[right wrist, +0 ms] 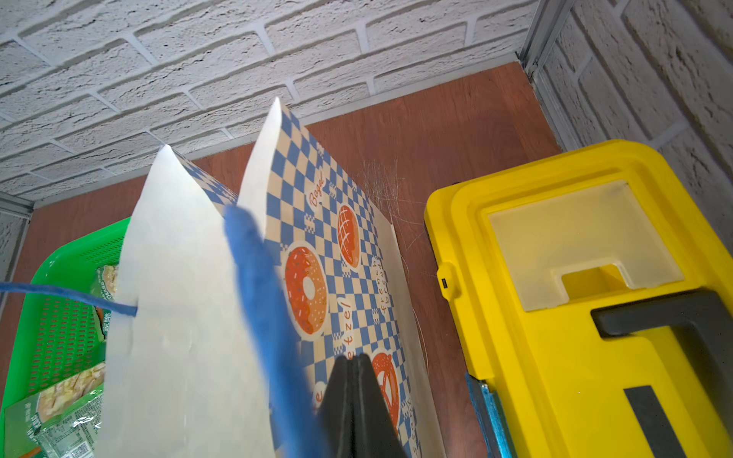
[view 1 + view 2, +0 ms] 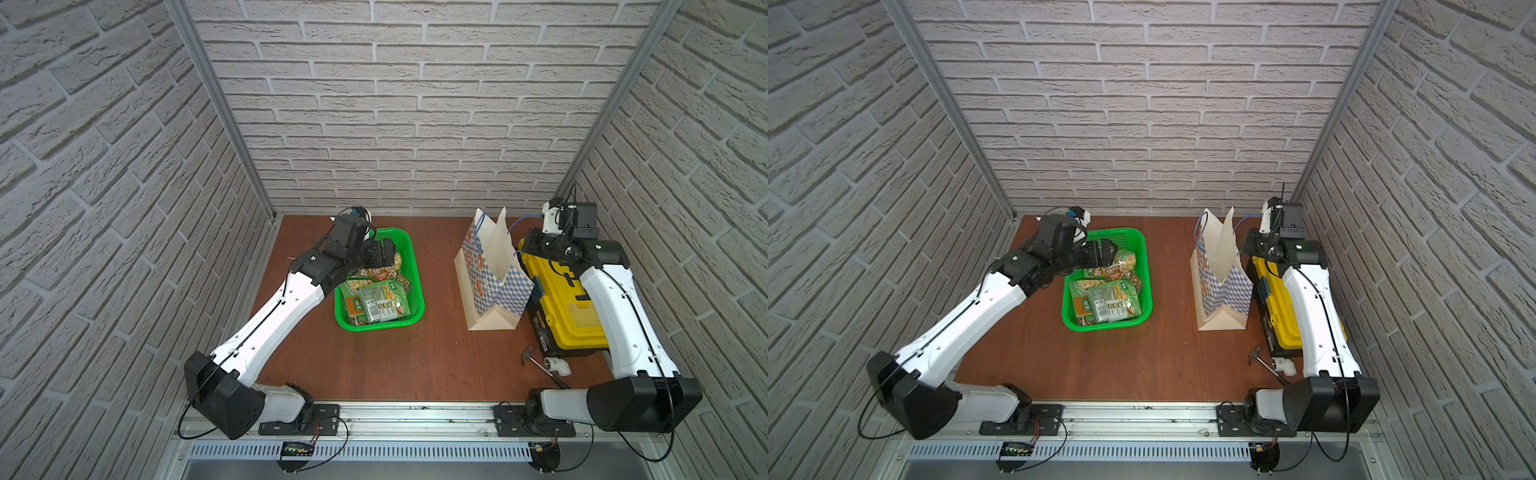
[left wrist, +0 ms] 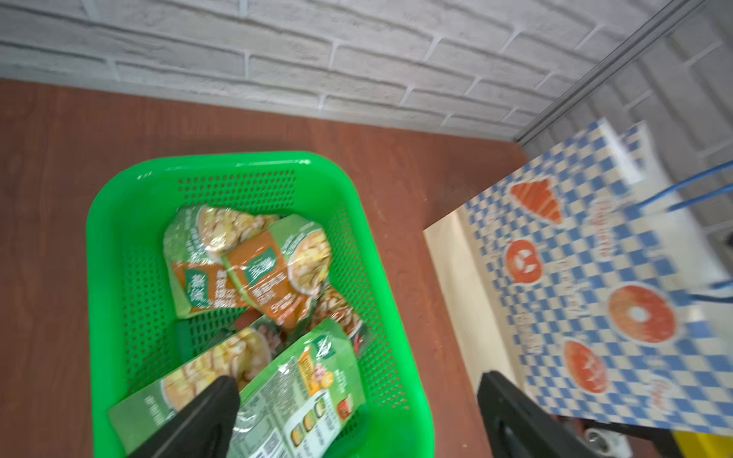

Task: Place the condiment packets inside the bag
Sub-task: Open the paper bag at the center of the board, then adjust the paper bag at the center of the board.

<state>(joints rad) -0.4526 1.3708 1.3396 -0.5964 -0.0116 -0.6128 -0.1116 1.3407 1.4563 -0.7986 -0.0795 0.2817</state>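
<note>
The bag's opening (image 2: 497,243) is narrow, so my left gripper needs to move away from the basket and pull the bag's rim on the basket's side (image 2: 481,225) open before it takes a condiment packet.
Several green and orange-brown condiment packets (image 2: 378,299) (image 3: 254,261) lie piled in a green perforated basket (image 2: 417,266) left of centre. My left gripper (image 2: 388,251) (image 3: 357,392) hovers open over the basket's far end with nothing between its fingers (image 3: 214,400). The bag (image 2: 494,266) (image 1: 178,317), white with blue checks and pastry prints, stands open to the right of the basket. My right gripper (image 2: 540,226) (image 1: 353,359) is beside the bag's far right rim, jaws pressed together. The bag's blue cord handle (image 1: 258,277) is drawn up to it. I cannot see into the bag.
A yellow-and-black toolbox (image 2: 569,316) (image 1: 555,357) stands right against the bag, under my right arm. A small hammer (image 2: 536,361) and a white pipe elbow (image 2: 557,365) lie in front of it. Brick walls close in the back and both sides.
</note>
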